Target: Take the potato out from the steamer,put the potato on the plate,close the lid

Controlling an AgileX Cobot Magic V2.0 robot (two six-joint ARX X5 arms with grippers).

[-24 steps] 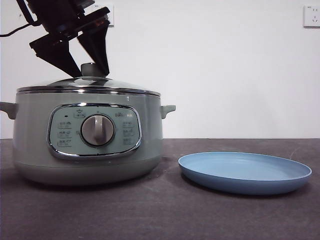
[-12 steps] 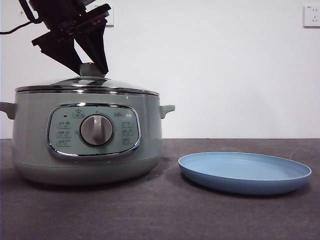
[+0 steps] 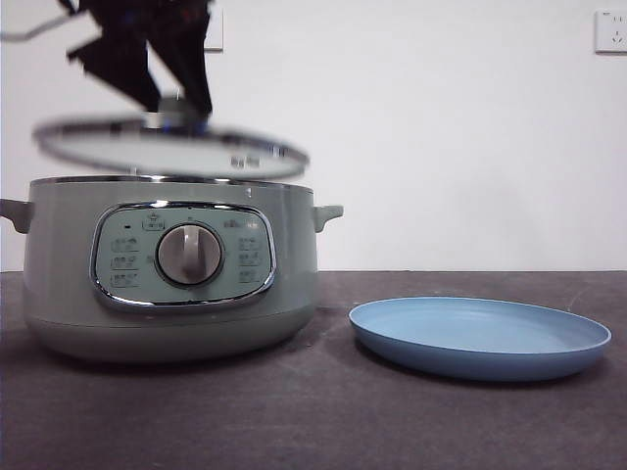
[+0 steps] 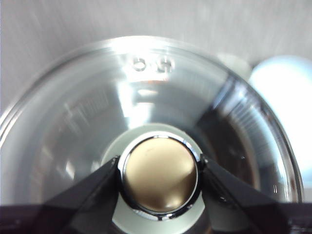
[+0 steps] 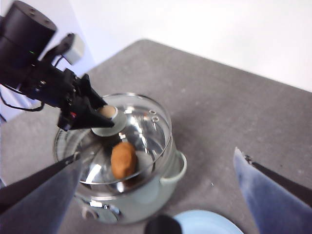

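Note:
The steamer (image 3: pixel 171 328) should be empty when I lift the potato out, because clear, shiny metal (image 5: pixel 145 139) is all around the single orange-brown potato.
My left gripper (image 3: pixel 178 98) is shut on the lid's knob (image 4: pixel 160 178) and holds the glass lid (image 3: pixel 167 147) tilted a little above the sage-green steamer (image 3: pixel 59 264). The lid fills the left wrist view (image 4: pixel 87 112). In the right wrist view the orange-brown potato (image 5: pixel 123 159) lies inside the steamer (image 5: pixel 168 178), seen through the raised lid (image 5: pixel 146 131). The front view hides the potato. The light blue plate (image 3: pixel 480 338) sits empty on the table to the right of the steamer. My right gripper (image 5: pixel 157 157) is open and empty, high above the steamer.
The dark grey table (image 3: pixel 313 421) runs in front of the steamer and the plate. A white wall with a socket (image 3: pixel 609 31) stands behind. The left arm (image 5: pixel 29 58) reaches over the steamer's left side.
My left gripper has closed on the knob and lifted the lid off the steamer's rim; the lid now hangs tilted above it. The plate has not moved.

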